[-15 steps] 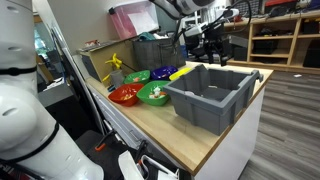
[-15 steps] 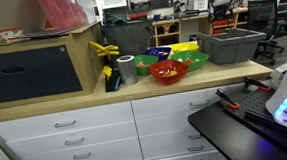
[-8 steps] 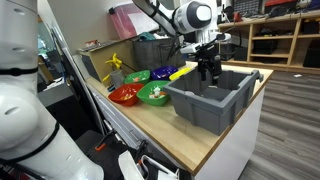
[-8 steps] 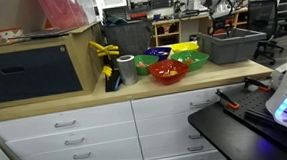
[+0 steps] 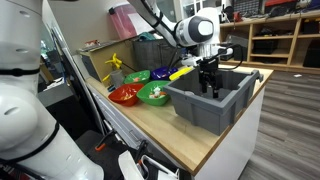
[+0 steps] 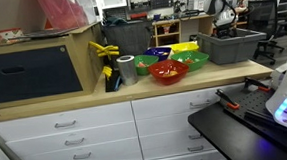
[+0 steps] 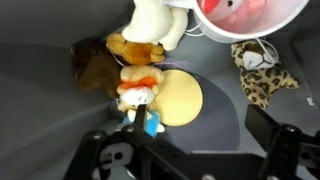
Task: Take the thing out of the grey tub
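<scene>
The robot's open gripper hangs over the tub's bottom (image 7: 208,130) and the leopard-print plush is off past one finger, so the gripper should move over to that plush (image 7: 262,77) before it closes.
The grey tub (image 5: 214,104) stands on the wooden counter's far end; it also shows in an exterior view (image 6: 233,46). My gripper (image 5: 209,84) reaches down inside it, and its arm shows above the tub (image 6: 222,23). In the wrist view the gripper (image 7: 200,135) is open and empty, its fingers hanging above the tub floor. Below lie an orange-haired plush doll (image 7: 138,92) by the left finger, a yellow disc (image 7: 180,98), a brown plush (image 7: 98,68), a white toy (image 7: 155,20), a leopard-print plush (image 7: 262,85) and a pink-and-white toy (image 7: 240,12).
Red (image 5: 125,95), green (image 5: 153,94) and blue (image 5: 162,72) bowls stand beside the tub, with a yellow item (image 5: 181,72). A silver can (image 6: 128,68) and a dark cabinet (image 6: 38,68) stand further along the counter. Shelves are behind.
The gripper has moved from above and behind the tub down into it. The tub and bowls have not moved.
</scene>
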Action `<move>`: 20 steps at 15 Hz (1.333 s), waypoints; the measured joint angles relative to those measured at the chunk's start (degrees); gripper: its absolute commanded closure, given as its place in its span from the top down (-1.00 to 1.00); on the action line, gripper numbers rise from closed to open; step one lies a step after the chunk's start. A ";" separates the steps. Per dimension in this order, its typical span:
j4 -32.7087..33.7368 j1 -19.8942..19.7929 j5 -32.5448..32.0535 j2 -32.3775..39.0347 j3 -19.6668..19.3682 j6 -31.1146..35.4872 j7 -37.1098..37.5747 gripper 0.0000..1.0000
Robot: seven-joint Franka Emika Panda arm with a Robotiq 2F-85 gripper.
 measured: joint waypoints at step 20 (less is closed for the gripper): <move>-3.75 0.00 9.92 -4.62 2.79 5.13 -8.21 1.00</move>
